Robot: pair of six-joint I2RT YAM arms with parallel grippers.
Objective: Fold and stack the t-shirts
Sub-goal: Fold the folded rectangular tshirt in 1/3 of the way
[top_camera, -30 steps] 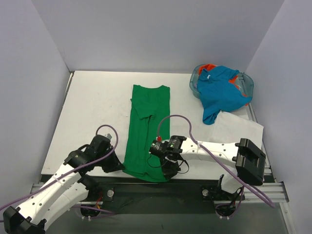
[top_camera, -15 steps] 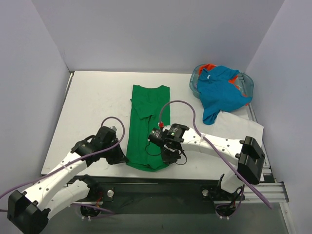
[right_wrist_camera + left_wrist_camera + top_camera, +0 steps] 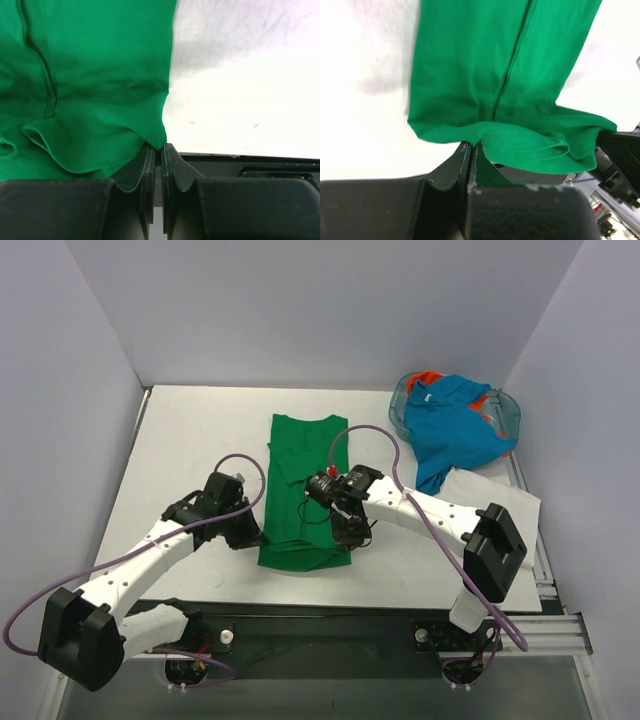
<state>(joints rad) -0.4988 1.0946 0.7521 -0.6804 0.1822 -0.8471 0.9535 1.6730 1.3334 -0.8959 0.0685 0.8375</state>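
My right gripper should keep going forward and let go over the t-shirt's middle [image 3: 291, 483], because both near corners of the green t-shirt [image 3: 158, 136] are lined up with its long edges.
The green t-shirt [image 3: 305, 475] lies as a long narrow strip in the middle of the table, its near end lifted and curling back. My left gripper [image 3: 258, 536] is shut on the strip's near left corner [image 3: 470, 132]. My right gripper [image 3: 350, 533] is shut on the near right corner [image 3: 150, 131]. The turquoise blue t-shirt [image 3: 452, 428] with a white neck label hangs out of a clear bin at the back right. A bit of the orange-red t-shirt [image 3: 430, 377] shows under it.
The clear bin [image 3: 398, 410] stands at the back right. A white sheet [image 3: 485, 505] lies on the table in front of it. The table's near edge [image 3: 330, 605] runs in front of both grippers. Purple cables loop over both arms.
Both grippers have moved away from the near edge toward the table's middle, carrying the green shirt's near end with them. The strip now looks shorter.
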